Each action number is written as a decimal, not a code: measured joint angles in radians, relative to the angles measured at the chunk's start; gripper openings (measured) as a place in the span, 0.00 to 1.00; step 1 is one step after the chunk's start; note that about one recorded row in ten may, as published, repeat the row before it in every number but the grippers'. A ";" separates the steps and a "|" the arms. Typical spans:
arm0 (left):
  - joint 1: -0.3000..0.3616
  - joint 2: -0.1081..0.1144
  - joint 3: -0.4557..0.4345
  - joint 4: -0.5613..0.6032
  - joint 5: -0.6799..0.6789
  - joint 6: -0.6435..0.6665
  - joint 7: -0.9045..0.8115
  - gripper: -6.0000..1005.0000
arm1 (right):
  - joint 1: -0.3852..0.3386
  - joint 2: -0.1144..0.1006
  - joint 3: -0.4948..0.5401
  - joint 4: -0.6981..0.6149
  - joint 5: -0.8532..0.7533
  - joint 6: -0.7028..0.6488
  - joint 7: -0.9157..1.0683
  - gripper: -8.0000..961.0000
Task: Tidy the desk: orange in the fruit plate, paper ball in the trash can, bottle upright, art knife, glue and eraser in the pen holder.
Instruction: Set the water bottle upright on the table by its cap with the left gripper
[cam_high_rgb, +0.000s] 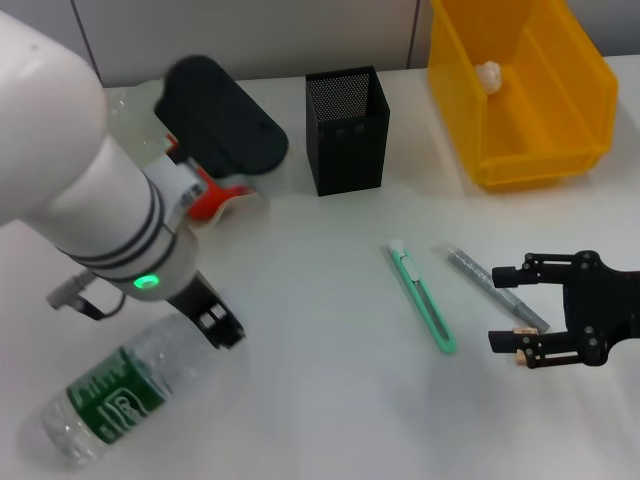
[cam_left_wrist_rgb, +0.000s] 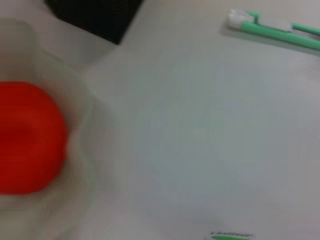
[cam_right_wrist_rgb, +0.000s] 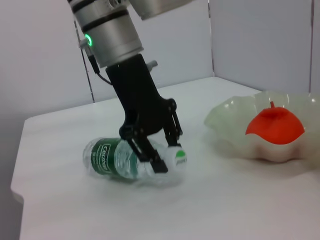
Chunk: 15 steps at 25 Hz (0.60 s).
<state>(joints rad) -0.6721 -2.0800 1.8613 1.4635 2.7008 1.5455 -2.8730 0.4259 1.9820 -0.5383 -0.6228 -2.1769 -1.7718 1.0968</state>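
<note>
My left gripper has its fingers on both sides of the bottle's neck (cam_right_wrist_rgb: 162, 151), and the bottle's base end (cam_high_rgb: 68, 432) lies free. I should keep tipping the bottle up until it stands on its base.
A clear bottle (cam_high_rgb: 105, 400) with a green label lies on its side at the near left. My left gripper (cam_high_rgb: 218, 325) is down at its cap end; in the right wrist view its fingers (cam_right_wrist_rgb: 151, 161) are closed on the bottle (cam_right_wrist_rgb: 115, 160) near the neck. The orange (cam_high_rgb: 212, 200) sits in the translucent fruit plate (cam_right_wrist_rgb: 225, 120), partly hidden behind my left arm. The green art knife (cam_high_rgb: 422, 297) and the grey glue stick (cam_high_rgb: 490, 280) lie at centre right. My right gripper (cam_high_rgb: 507, 308) is open around the glue's near end. The paper ball (cam_high_rgb: 488, 75) lies in the yellow trash can (cam_high_rgb: 530, 165). The eraser is partly hidden under my right gripper's near finger.
The black mesh pen holder (cam_high_rgb: 347, 130) stands upright at the back centre, between the plate and the yellow bin. A black part of my left arm (cam_high_rgb: 220, 115) hangs over the back left. Bare white table lies between the bottle and the knife.
</note>
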 joint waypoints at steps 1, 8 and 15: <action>0.001 0.000 -0.009 0.014 0.012 0.014 -0.002 0.45 | 0.000 0.000 0.001 0.000 0.001 0.000 0.001 0.80; 0.022 0.001 -0.069 0.145 0.104 0.128 -0.004 0.45 | 0.004 0.000 0.004 -0.003 0.005 -0.001 0.009 0.79; 0.042 0.003 -0.114 0.240 0.171 0.201 -0.005 0.45 | 0.008 0.000 0.004 -0.002 0.017 -0.001 0.013 0.79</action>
<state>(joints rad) -0.6304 -2.0771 1.7477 1.7034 2.8721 1.7468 -2.8777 0.4342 1.9820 -0.5348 -0.6246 -2.1597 -1.7727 1.1095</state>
